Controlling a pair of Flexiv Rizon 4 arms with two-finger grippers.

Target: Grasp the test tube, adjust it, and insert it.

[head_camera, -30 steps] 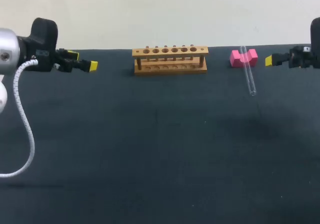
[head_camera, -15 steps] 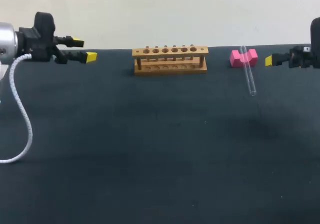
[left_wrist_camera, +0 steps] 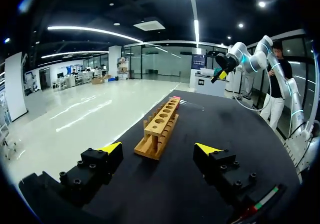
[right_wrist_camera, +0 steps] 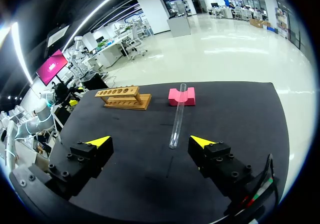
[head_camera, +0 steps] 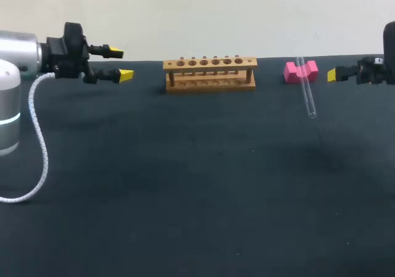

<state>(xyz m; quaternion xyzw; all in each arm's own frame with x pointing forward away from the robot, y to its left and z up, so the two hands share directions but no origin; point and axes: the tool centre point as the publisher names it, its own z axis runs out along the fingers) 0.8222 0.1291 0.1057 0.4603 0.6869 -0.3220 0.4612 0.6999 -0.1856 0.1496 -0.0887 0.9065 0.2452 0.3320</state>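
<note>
I expect the test tube (head_camera: 307,93) to come free when I lift it and to leave the pink block behind, because the block's notch (head_camera: 301,71) is open on top.
A clear test tube (head_camera: 306,92) lies on the dark table (head_camera: 197,184), its far end resting in the notch of a pink block (head_camera: 300,71). A wooden rack (head_camera: 210,73) with a row of holes stands at the back middle. My left gripper (head_camera: 121,64) hovers open, left of the rack and pointing at it; in its wrist view the rack (left_wrist_camera: 160,126) lies ahead of the open gripper (left_wrist_camera: 159,148). My right gripper (head_camera: 333,74) hangs open to the right of the pink block. In the right wrist view the tube (right_wrist_camera: 177,116) and block (right_wrist_camera: 181,97) lie ahead of the open gripper (right_wrist_camera: 151,141), nothing between the fingers.
A white cable (head_camera: 34,147) loops down from my left arm over the table's left side. The rack (right_wrist_camera: 122,97) also shows in the right wrist view, beyond the tube and off to one side. My right arm's gripper (left_wrist_camera: 220,74) shows far beyond the rack in the left wrist view.
My left arm has moved right, toward the rack, and its gripper has come down lower. The right arm, tube and rack have not moved.
</note>
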